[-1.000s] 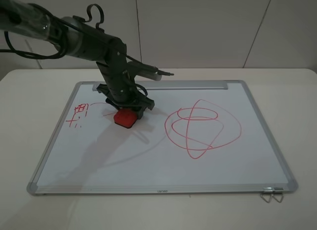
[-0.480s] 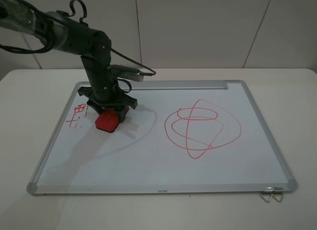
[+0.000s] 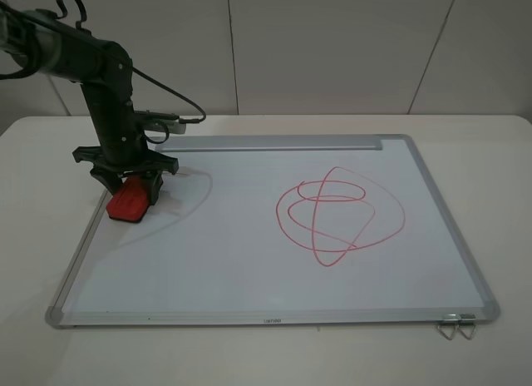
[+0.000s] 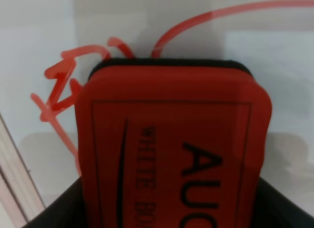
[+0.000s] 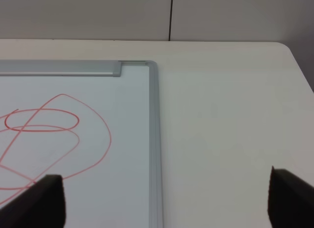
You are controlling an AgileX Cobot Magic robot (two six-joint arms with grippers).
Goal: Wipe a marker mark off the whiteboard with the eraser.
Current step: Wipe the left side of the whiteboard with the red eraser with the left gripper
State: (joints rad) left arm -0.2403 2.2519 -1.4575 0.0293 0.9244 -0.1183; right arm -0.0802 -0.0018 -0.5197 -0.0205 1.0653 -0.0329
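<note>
The robot's left gripper should sweep the red eraser toward the whiteboard's middle (image 3: 209,195), because the eraser is close to the whiteboard's frame (image 3: 97,221) and the thin red loop curves inward.
My left gripper (image 3: 129,189) is shut on the red eraser (image 3: 127,201), which rests on the whiteboard (image 3: 249,261) close to its left frame. In the left wrist view the eraser (image 4: 171,149) fills most of the picture, dark lettering up, black felt edge showing. Part of the marker mark (image 4: 61,88) pokes out beyond the eraser, with a thin red loop (image 4: 211,15) curving away. In the exterior view the arm and eraser cover the mark. My right gripper (image 5: 167,201) is open above the near side of the table, holding nothing.
A larger red drawing of overlapping ovals (image 3: 337,215) lies on the board's right half. The silver tray strip (image 3: 274,142) runs along the far edge. A metal binder clip (image 3: 455,329) sits at the near right corner. White table (image 3: 490,153) surrounds the board.
The left gripper slid the eraser leftward across the board, from near its middle-left to the left frame, onto the small red scribble, which no longer shows in the exterior view.
</note>
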